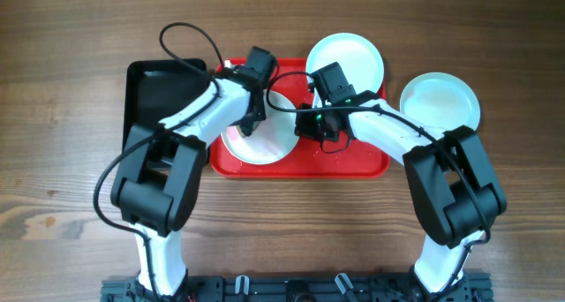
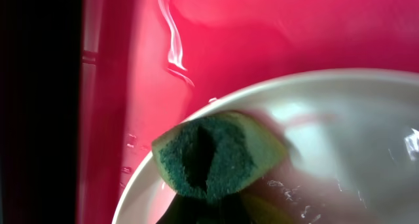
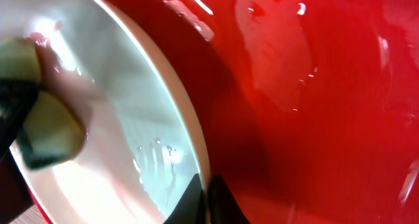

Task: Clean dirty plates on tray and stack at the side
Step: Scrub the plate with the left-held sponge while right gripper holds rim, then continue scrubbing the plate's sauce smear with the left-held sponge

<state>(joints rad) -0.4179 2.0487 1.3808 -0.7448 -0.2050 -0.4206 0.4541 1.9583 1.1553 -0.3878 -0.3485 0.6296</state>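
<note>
The sponge is at the white plate's rim [image 2: 204, 110], and a pink smear lies farther in. I should wipe the sponge back across the plate [image 1: 275, 141] with my left gripper.
A white plate [image 1: 260, 145] lies in the left half of the red tray [image 1: 357, 165]. My left gripper [image 1: 250, 117] is shut on a green-and-yellow sponge [image 2: 216, 152] and presses it onto the plate's wet inside [image 2: 340, 119]. My right gripper [image 1: 306, 127] is shut on the plate's right rim, one finger on each side of the rim in the right wrist view [image 3: 204, 199]. That view also shows the plate [image 3: 124, 99], the sponge [image 3: 46, 129] and the wet tray floor [image 3: 314, 119]. Two pale aqua plates sit nearby: one over the tray's far right corner and one outside the tray, to its right [image 1: 440, 103].
A smaller black tray [image 1: 154, 90] lies against the red tray's left side. The tray's left wall [image 2: 108, 119] runs close to the sponge. Both arms cross over the red tray.
</note>
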